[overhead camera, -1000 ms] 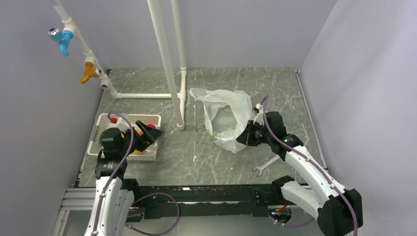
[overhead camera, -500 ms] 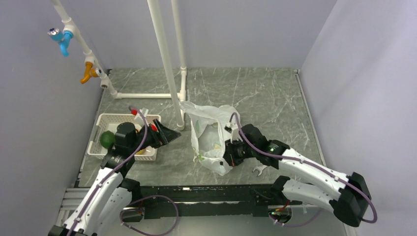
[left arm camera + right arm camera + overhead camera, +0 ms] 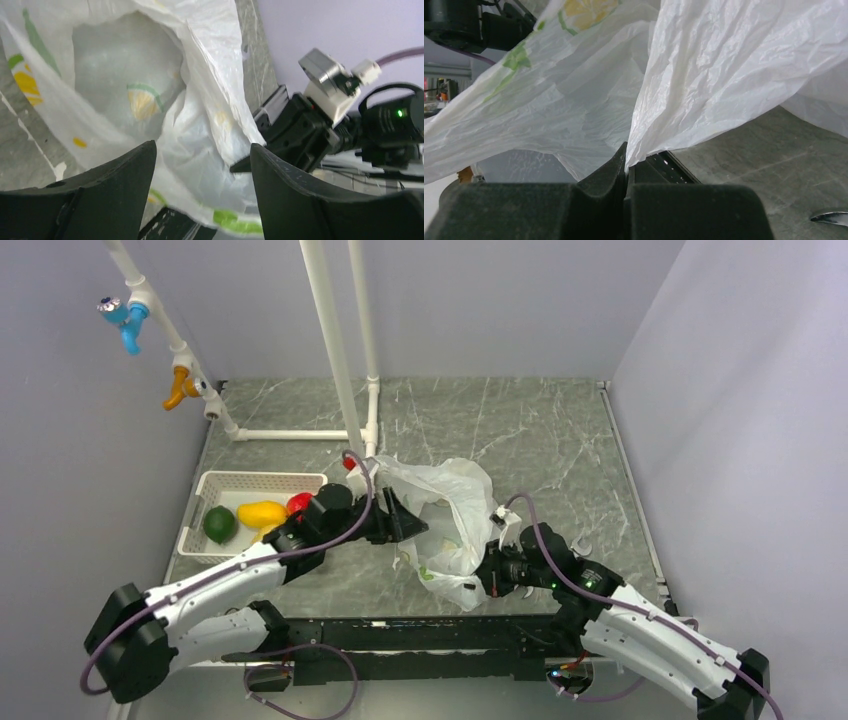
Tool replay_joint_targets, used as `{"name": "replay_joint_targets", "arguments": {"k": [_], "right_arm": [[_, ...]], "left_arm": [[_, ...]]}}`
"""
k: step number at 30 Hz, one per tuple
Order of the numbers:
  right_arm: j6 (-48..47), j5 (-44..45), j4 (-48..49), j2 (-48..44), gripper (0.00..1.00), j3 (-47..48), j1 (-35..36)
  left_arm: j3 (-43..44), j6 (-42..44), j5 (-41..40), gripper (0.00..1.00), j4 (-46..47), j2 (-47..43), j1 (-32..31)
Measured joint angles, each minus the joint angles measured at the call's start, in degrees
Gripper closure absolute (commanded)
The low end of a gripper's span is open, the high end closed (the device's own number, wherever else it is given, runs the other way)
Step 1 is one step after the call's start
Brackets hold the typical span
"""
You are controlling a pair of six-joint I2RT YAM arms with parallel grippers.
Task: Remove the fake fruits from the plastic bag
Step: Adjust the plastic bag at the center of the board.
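My right gripper should keep hold of the bag's fold until my left gripper reaches inside, and then let go, because the bag's opening is wide open in front of my left gripper's open fingers.
The plastic bag lies crumpled at the table's middle front, translucent white with yellow-green prints. My right gripper is shut on a fold of the bag at its near right side. My left gripper is open and empty at the bag's left, its jaws pointing into the bag's mouth. No fruit shows inside the bag. A dark green fruit, an orange-yellow fruit and a red fruit lie in the white tray at the left.
White pipes stand behind the bag, with a base pipe along the table's back left. A wrench end lies on the table near my right gripper. Grey walls close in the table on three sides.
My left arm has swung from the tray across to the bag's mouth, leaving fruits in the tray. My right gripper has pulled the bag toward the near edge.
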Motion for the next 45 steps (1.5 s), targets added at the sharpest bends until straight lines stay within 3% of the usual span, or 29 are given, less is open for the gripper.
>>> {"name": "replay_joint_targets", "arguments": {"k": [4,9,13,16,22,27,31,34,38,45], "right_arm": [[-0.3,-0.7,0.9,-1.2,1.00,0.0,0.0],[-0.4,-1.2,2.5,-1.5,1.00,0.0,0.0],[-0.4,-1.4,3.1,-1.5,1.00,0.3,0.0],[-0.5,-0.7,3.1,-1.5,1.00,1.8,0.0],[-1.5,0.4,4.3,-0.5,0.99,5.6,0.0],[-0.8,2.9,0.7,6.3,0.35,12.3,0.0],[-0.5,10.3,-6.8,13.0,0.11,23.2,0.0],[-0.8,15.7,-11.3,13.3,0.05,28.4,-0.6],[-1.0,21.4,-15.2,13.4,0.05,32.4,-5.1],[-4.3,20.2,-15.9,17.0,0.04,33.9,-21.9]], "left_arm": [[2.3,-2.6,-6.1,0.42,2.9,5.1,-3.0],[1.0,-5.6,-15.4,0.49,7.5,8.1,-6.6],[2.0,-7.6,-18.6,0.61,11.5,14.0,-7.7],[1.9,-10.3,-19.3,0.61,15.9,19.7,-7.9],[-1.0,-12.9,-21.6,0.50,25.4,26.6,-9.3],[1.3,-13.2,-24.3,0.50,32.1,35.6,-9.4],[2.6,-13.1,-25.0,0.51,34.5,38.8,-9.4],[4.4,-12.9,-25.0,0.50,33.9,39.3,-9.4],[5.5,-12.9,-25.8,0.48,34.1,39.3,-9.4],[5.5,-12.9,-26.0,0.45,33.4,39.3,-9.4]]}}
